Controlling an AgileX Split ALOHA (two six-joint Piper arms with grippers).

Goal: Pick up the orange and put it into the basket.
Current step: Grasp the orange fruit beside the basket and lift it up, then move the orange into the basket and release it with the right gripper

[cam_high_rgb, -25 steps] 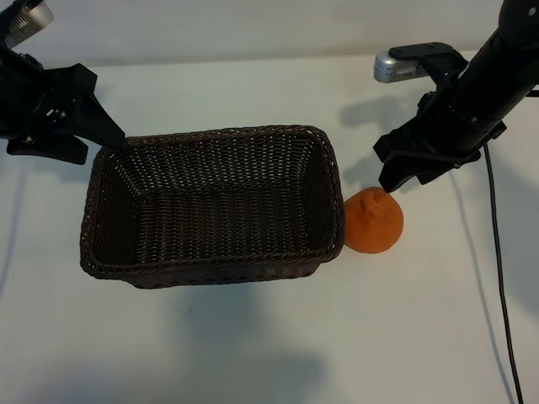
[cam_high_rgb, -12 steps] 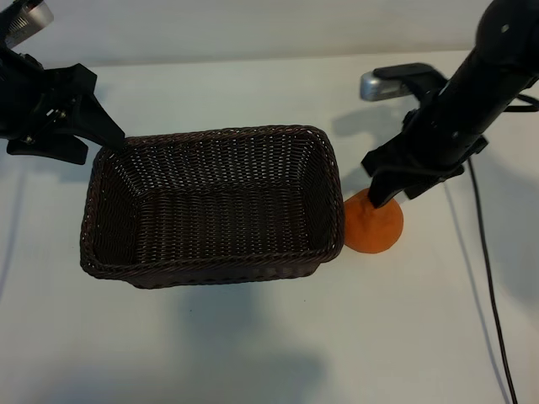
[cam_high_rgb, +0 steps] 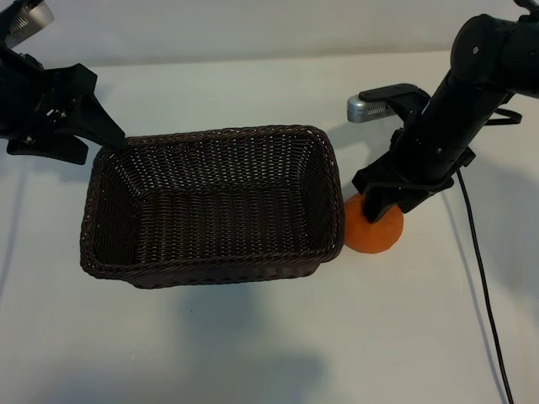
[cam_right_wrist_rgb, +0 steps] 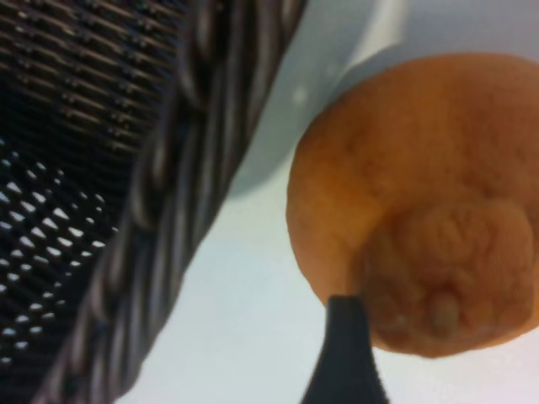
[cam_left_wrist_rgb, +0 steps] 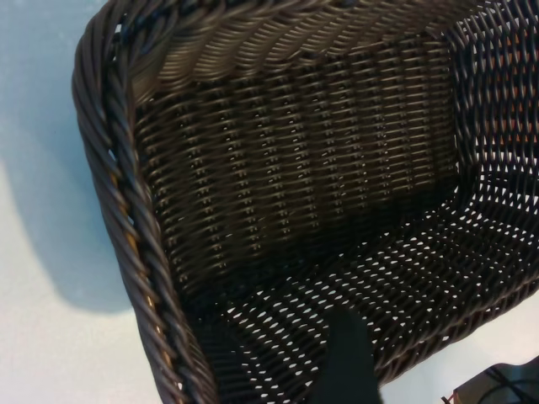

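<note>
My gripper will lift the orange [cam_high_rgb: 376, 229], and it should come loose right away while the basket stays still, because a white gap [cam_right_wrist_rgb: 257, 231] shows beside the basket rim.
The orange [cam_high_rgb: 381, 236] sits on the white table, tight against the right end of the dark wicker basket [cam_high_rgb: 210, 135], knobby stem end up. My right gripper [cam_high_rgb: 381, 202] hangs open right over the fruit, its jaws low around the top and hiding the knob in the exterior view. In the right wrist view one dark finger [cam_right_wrist_rgb: 345, 353] rests beside the knob of the orange [cam_right_wrist_rgb: 421, 194], with the basket rim [cam_right_wrist_rgb: 177, 210] close by. My left gripper [cam_high_rgb: 99, 145] stays open at the basket's back left corner, holding nothing; its finger [cam_left_wrist_rgb: 345, 362] shows over the basket's weave [cam_left_wrist_rgb: 109, 168].
A black cable [cam_high_rgb: 484, 286] trails from the right arm down the table's right side. A silver camera housing [cam_high_rgb: 370, 106] sticks out behind the right wrist. Bare white table lies in front of the basket and to the right of the orange.
The right arm has swung left and down, bringing its gripper from behind and above the orange onto its top. Orange, basket and left arm have stayed put.
</note>
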